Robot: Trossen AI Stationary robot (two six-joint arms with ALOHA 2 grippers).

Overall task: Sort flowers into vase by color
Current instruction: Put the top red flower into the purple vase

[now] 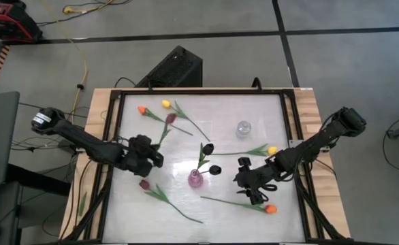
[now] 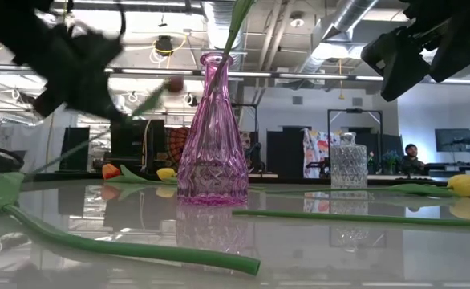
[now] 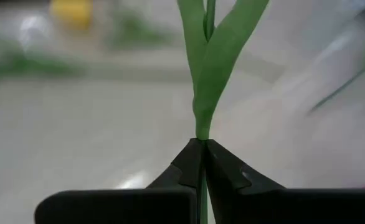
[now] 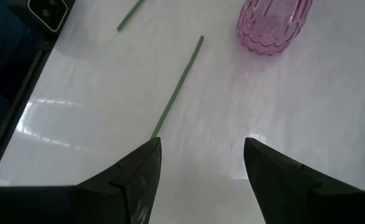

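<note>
Next, my left gripper lifts the maroon tulip and turns it upright before lowering it into the vase, because the tulip leans with its stem end (image 2: 29,173) below the pink vase's opening (image 2: 216,58).
My left gripper (image 1: 152,155) is at the table's left, shut on a tulip with a dark maroon head (image 1: 170,118), which shows raised in the low view (image 2: 175,83). A pink vase (image 1: 195,178) stands mid-table with two dark tulips (image 1: 208,148) in it. To its right, my right gripper (image 1: 251,188) hovers open over bare table, with nothing between its fingers (image 4: 201,168). An orange tulip (image 1: 271,209), a yellow one (image 1: 272,150) and a maroon one (image 1: 144,184) lie flat on the table. My left gripper pinches the tulip's green stem (image 3: 201,132) between its two fingertips, just below where the leaves fork. The stem and leaves run on past the fingertips. In the low view the flower slants upward, its head clear of the table.
A clear glass vase (image 1: 244,128) stands far right of centre. An orange tulip (image 1: 141,109) and a yellow tulip (image 1: 165,103) lie at the far left. A raised black frame (image 1: 111,136) runs around the white table top.
</note>
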